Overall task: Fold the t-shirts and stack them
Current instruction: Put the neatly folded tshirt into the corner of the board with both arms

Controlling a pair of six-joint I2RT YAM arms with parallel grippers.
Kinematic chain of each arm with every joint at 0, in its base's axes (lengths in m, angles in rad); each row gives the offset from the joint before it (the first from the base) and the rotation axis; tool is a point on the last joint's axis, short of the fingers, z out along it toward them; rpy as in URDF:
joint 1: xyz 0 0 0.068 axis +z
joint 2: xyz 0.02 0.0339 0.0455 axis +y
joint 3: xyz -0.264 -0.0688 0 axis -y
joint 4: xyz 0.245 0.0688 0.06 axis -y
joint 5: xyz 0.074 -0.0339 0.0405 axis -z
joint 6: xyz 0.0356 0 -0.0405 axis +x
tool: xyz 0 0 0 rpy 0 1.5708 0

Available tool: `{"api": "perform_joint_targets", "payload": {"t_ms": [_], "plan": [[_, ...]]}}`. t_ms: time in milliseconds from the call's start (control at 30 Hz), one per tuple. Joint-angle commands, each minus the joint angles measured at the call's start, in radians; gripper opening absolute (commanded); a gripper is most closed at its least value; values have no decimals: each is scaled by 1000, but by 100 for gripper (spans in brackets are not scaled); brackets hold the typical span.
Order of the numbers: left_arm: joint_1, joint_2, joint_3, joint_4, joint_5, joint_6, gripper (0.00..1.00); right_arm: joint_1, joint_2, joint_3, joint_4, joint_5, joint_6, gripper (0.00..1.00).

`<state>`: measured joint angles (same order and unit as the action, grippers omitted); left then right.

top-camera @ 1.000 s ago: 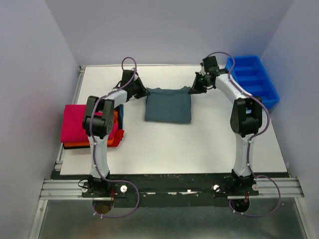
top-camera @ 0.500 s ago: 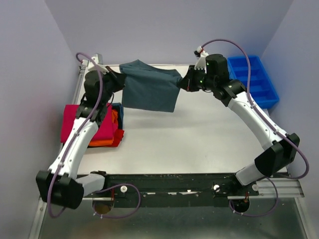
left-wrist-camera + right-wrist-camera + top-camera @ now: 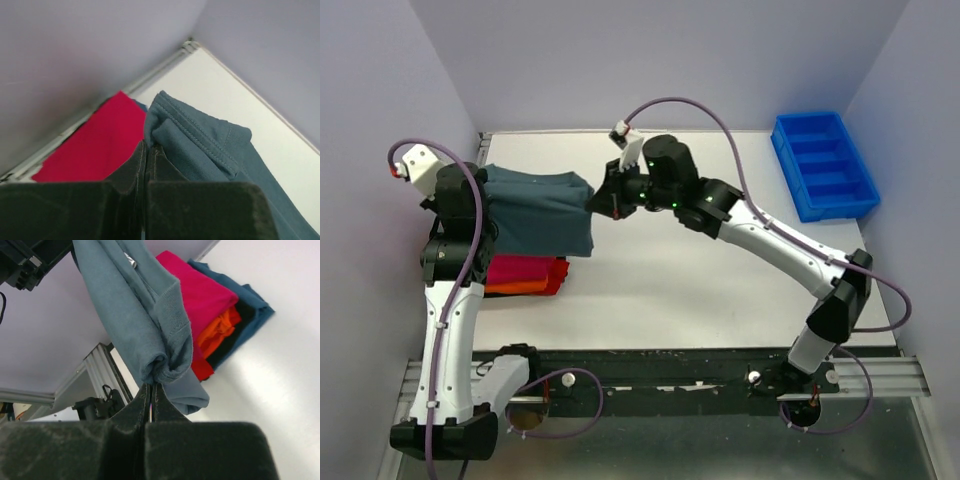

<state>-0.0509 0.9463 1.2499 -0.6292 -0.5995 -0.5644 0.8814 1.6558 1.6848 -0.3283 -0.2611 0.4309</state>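
Note:
The right gripper should go on bringing the folded t-shirt's corner down toward the crimson-pink t-shirt (image 3: pixel 520 269) until the corner rests there, as the folded grey-blue t-shirt (image 3: pixel 542 212) hangs spread out over the stack.
The folded slate grey-blue t-shirt (image 3: pixel 540 212) hangs in the air between both grippers, above the left side of the table. My left gripper (image 3: pixel 484 188) is shut on its left top corner (image 3: pixel 165 117). My right gripper (image 3: pixel 597 198) is shut on its right top corner (image 3: pixel 165 365). Below the hanging cloth lies a stack with the crimson-pink t-shirt (image 3: pixel 525 267) on the orange t-shirt (image 3: pixel 518 288). The right wrist view shows that stack behind the grey-blue cloth: crimson-pink (image 3: pixel 200 287) over orange (image 3: pixel 220 327). The hanging shirt hides most of the stack from above.
A bright blue compartment tray (image 3: pixel 823 165) stands at the table's back right corner. The stack also holds red, black and dark teal layers (image 3: pixel 255 307) lower down. The left wall and the table's metal edge rail (image 3: pixel 150 75) run close beside the left gripper.
Both arms have lifted the grey-blue t-shirt off the table's back middle and carried it leftward; it now hangs over the stack at the left.

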Motion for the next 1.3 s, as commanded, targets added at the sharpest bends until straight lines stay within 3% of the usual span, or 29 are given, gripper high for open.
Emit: {"api": "perform_joint_targets", "payload": {"t_ms": [0,200,400,667,833,900,933,967,1033,1067,1267], "plan": [[126,-38,-42,-84,-223,70,0,76,103,117,18,62,42,1],[255,-49,-112,-47,-272,107,0,145,254,243,29,53,69,1],[358,-3,-170,72,-214,169,0,159,401,364,5,52,95,1],[411,169,-147,163,-20,153,0,128,535,463,-28,148,115,1],[434,296,-126,220,134,120,1,67,646,553,-18,69,173,1],[441,365,-100,220,199,116,19,50,683,581,-5,69,186,1],[441,399,-81,206,213,116,34,42,702,590,8,57,190,9],[442,437,-61,189,222,116,60,36,722,592,29,36,193,32],[445,500,-15,133,215,98,96,21,754,598,44,25,216,79],[448,529,21,97,217,86,99,15,765,599,48,20,227,83],[448,467,72,82,254,80,99,4,707,535,78,16,149,81]]}}
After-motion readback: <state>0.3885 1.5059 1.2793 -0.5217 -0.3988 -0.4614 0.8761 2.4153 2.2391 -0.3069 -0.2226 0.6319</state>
